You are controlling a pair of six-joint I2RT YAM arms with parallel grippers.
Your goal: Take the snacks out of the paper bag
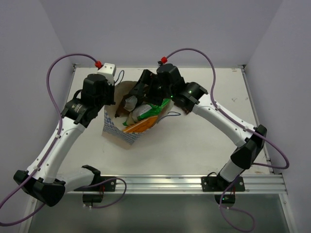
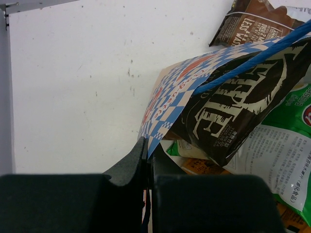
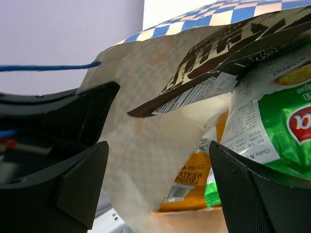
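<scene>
My right gripper should continue to move its open fingers in until they close on the dark brown packet's corner (image 3: 148, 108), which faces them, free of the green packet (image 3: 265, 124).
The paper bag (image 1: 114, 128) sits tilted at the table's middle left, its mouth facing up. A green-and-white packet (image 1: 146, 112), an orange packet (image 1: 138, 127) and a dark brown packet (image 1: 130, 103) show in the mouth. My left gripper (image 1: 111, 109) is shut on the bag's checked rim (image 2: 160, 114) in the left wrist view (image 2: 147, 145). There a dark brown packet (image 2: 233, 97) hangs over the green one (image 2: 286, 141), and a second brown packet (image 2: 252, 22) lies beyond. My right gripper (image 1: 144, 94) is open at the mouth (image 3: 158, 160), with the bag's inner wall (image 3: 146, 145), orange packet (image 3: 194, 179) and green packet (image 3: 277, 121) between its fingers.
A white box (image 1: 108, 68) with a red plug sits on the left arm's wrist. A blue cord handle (image 2: 252, 58) runs across the bag. An aluminium rail (image 1: 194, 183) borders the front. Bare white table (image 1: 204, 141) lies right of the bag.
</scene>
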